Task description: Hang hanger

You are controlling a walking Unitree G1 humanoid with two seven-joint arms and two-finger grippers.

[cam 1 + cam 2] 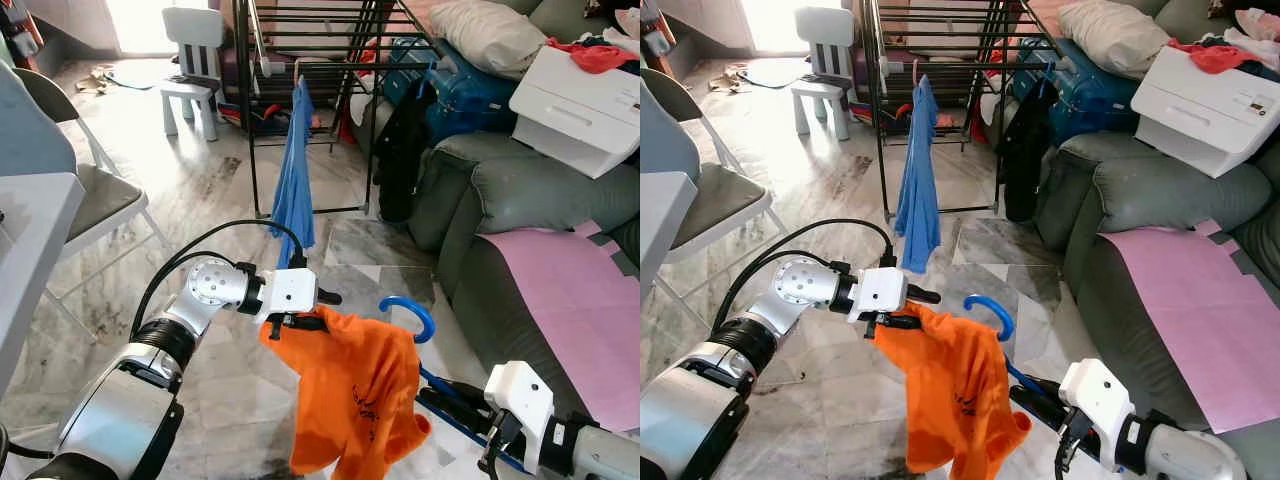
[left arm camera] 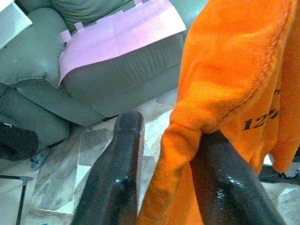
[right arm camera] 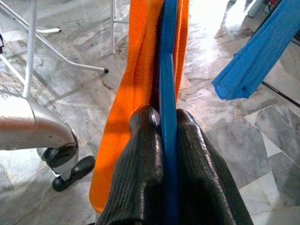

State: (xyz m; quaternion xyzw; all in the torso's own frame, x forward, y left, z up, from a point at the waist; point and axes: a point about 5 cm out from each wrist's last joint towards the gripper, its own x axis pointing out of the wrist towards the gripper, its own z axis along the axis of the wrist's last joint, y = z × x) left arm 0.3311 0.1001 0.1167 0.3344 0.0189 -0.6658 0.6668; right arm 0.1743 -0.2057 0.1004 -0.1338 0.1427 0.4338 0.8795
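Note:
My left gripper will bring the hanger (image 1: pixel 416 306) along when it lifts the fold, because one side of the blue hanger goes into the orange shirt.
An orange shirt (image 1: pixel 352 392) hangs on a blue hanger (image 1: pixel 411 310) low in front of me, with the hanger's curved hook standing up beside the cloth. My right gripper (image 1: pixel 446 402) is shut on the hanger's blue bar (image 3: pixel 168 108). My left gripper (image 1: pixel 314 309) reaches to the shirt's top edge. Its fingers (image 2: pixel 119 173) stand apart, and the orange cloth (image 2: pixel 234 75) lies between them. A black drying rack (image 1: pixel 330 45) stands further ahead, with a blue shirt (image 1: pixel 293 180) hanging from its front rail.
A grey sofa (image 1: pixel 520 200) with a pink sheet (image 1: pixel 570 300) runs along the right, carrying a white box (image 1: pixel 580 110). A black garment hangs from the rack and a blue case (image 1: pixel 470 95) sits by it. A folding chair (image 1: pixel 90 200) stands left, a white child's chair (image 1: pixel 192 60) beyond.

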